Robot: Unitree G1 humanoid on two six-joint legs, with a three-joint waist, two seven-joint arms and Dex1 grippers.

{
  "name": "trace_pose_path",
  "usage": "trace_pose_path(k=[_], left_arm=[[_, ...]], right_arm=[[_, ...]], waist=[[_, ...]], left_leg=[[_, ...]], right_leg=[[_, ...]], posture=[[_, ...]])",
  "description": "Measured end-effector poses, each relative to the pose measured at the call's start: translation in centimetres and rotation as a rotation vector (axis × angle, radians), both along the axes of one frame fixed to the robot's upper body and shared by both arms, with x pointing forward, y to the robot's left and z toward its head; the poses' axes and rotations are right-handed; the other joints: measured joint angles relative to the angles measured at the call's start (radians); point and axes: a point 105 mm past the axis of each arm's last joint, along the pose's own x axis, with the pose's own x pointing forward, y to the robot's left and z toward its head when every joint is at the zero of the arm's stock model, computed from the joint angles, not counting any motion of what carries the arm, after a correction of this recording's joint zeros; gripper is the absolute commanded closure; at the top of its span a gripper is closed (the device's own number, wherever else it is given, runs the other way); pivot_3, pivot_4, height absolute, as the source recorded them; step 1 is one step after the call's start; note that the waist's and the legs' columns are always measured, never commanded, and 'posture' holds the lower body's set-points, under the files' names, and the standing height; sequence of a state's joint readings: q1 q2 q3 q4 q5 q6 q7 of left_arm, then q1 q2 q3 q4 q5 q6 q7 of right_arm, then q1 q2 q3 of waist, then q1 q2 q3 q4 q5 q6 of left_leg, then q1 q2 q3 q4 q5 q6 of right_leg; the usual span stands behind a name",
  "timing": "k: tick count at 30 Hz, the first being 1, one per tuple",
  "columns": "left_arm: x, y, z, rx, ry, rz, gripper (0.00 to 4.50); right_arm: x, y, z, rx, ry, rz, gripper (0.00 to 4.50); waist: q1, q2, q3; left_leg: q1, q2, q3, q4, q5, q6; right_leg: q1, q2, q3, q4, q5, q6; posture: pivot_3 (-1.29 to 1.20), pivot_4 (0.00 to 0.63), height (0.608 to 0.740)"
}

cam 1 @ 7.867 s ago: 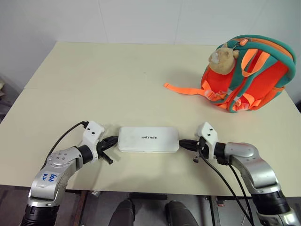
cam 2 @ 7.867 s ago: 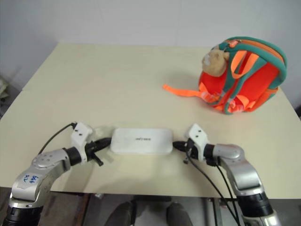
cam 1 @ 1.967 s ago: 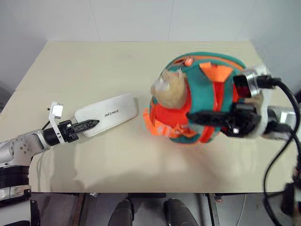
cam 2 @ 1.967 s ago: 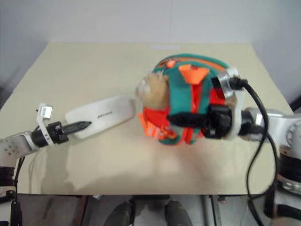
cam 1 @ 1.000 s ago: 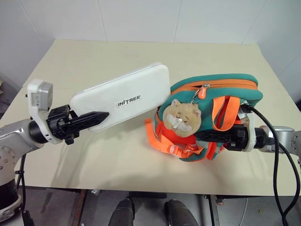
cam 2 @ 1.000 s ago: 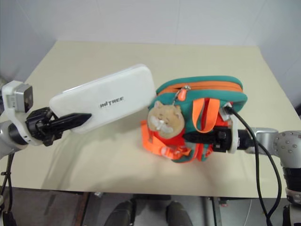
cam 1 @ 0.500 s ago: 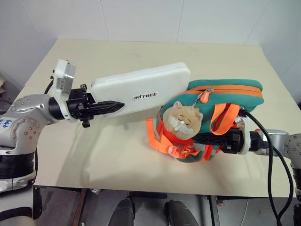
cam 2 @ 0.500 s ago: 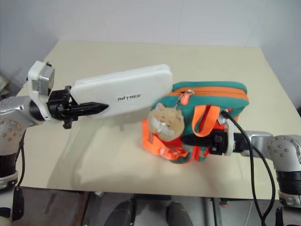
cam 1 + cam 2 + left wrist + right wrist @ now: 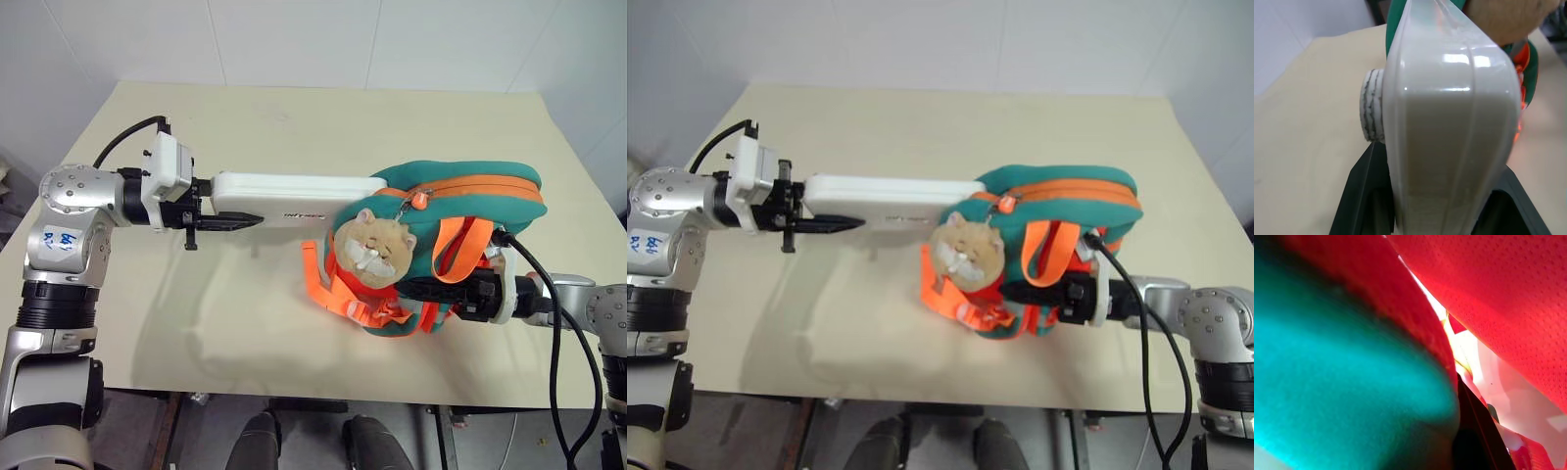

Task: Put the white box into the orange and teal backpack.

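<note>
My left gripper is pushing while the white box's far end (image 9: 366, 186) sits between the backpack's teal sides, and it should keep on until the box's near end reaches the backpack's opening (image 9: 386, 198).
My left gripper (image 9: 245, 213) is shut on the near end of the white box (image 9: 294, 189) and holds it about level above the table, edge-on to my eyes. The box's far end meets the left side of the orange and teal backpack (image 9: 470, 184), just above its tan plush toy (image 9: 376, 246); whether it is inside I cannot tell. In the left wrist view the box (image 9: 1449, 127) sits between both black fingers (image 9: 1365, 196), with the backpack (image 9: 1526, 63) beyond it. My right gripper (image 9: 416, 288) is shut on the backpack's lower front, and its wrist view shows teal and orange fabric (image 9: 1342, 382) up close.
The backpack rests on a cream table (image 9: 255, 117) with a white wall behind it. Orange webbing straps (image 9: 328, 289) hang at the backpack's lower left. A black cable (image 9: 563, 323) trails from my right wrist past the table's front edge.
My left gripper rolled the box from lid-up to edge-on and lifted it, bringing its far end up to the backpack's side. The right gripper rose and closed on the backpack.
</note>
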State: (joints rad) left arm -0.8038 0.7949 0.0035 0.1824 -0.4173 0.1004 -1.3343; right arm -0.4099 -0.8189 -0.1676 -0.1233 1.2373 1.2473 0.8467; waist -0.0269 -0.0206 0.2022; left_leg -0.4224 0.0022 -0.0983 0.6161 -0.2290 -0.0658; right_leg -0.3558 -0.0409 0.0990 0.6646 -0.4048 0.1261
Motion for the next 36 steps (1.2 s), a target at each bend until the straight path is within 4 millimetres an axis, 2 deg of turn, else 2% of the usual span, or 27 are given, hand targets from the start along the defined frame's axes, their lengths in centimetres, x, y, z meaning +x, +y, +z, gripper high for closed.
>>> trace_pose_path(k=[3,7,11,19,24,31,34,36], left_arm=[[-0.1,-0.5,0.1,0.009,0.004,-0.031,3.23],[-0.4,-2.3,0.0,0.043,0.057,-0.113,3.23],[-0.7,-3.8,0.8,0.106,0.081,-0.18,3.23],[1.6,-8.0,2.2,0.179,0.078,-0.181,3.23],[2.7,-10.7,1.3,0.145,0.136,-0.115,3.23],[2.6,-16.1,0.0,0.099,0.171,-0.093,3.23],[2.7,-17.5,-0.8,0.101,0.176,-0.091,3.23],[2.8,-18.0,-1.2,0.099,0.183,-0.094,2.47]], right_arm=[[0.0,0.1,-0.1,0.002,0.0,-0.001,4.07],[0.2,0.3,0.1,0.006,-0.008,0.004,4.07],[0.3,0.3,0.0,0.008,-0.008,0.004,4.07],[0.6,0.5,-0.2,0.021,-0.007,0.0,4.07],[0.8,0.3,-0.4,0.03,-0.005,-0.032,4.07],[0.4,1.2,-0.2,0.049,-0.022,-0.005,4.07],[0.3,1.5,-0.3,0.05,-0.02,0.0,4.07],[0.2,1.6,-0.3,0.05,-0.021,0.004,4.11]], waist=[[0.0,0.0,0.0],[-0.001,0.0,0.0],[-0.005,0.0,0.0],[-0.001,0.0,0.0],[0.0,-0.001,0.001],[0.003,-0.002,0.001],[0.0,-0.002,0.001],[-0.002,-0.002,0.001]], left_leg=[[0.0,0.0,0.0,0.0,0.0,0.001],[0.0,0.0,0.0,0.002,0.0,0.001],[0.0,0.0,0.0,0.002,0.0,0.001],[-0.001,-0.002,-0.001,0.005,0.0,0.001],[-0.001,-0.002,-0.001,0.006,0.0,0.001],[-0.002,-0.003,-0.002,0.01,0.0,0.001],[-0.001,-0.003,-0.002,0.011,0.0,0.002],[-0.001,-0.003,-0.002,0.011,0.0,0.002]], right_leg=[[0.0,0.0,0.0,0.001,0.0,0.0],[0.0,0.0,0.0,0.003,0.0,0.0],[0.0,0.001,0.0,0.003,0.0,0.0],[0.0,0.0,0.0,0.004,0.0,0.0],[0.0,0.0,0.0,0.006,0.0,0.001],[0.001,-0.001,0.0,0.008,0.001,0.002],[0.001,-0.001,0.0,0.009,0.001,0.002],[0.001,0.0,0.0,0.009,0.001,0.002]], posture=[[0.0,0.15,0.74],[0.0,0.15,0.74],[0.0,0.15,0.74],[0.0,0.15,0.74],[0.0,0.15,0.74],[0.0,0.15,0.74],[0.0,0.15,0.74],[0.0,0.15,0.74]])
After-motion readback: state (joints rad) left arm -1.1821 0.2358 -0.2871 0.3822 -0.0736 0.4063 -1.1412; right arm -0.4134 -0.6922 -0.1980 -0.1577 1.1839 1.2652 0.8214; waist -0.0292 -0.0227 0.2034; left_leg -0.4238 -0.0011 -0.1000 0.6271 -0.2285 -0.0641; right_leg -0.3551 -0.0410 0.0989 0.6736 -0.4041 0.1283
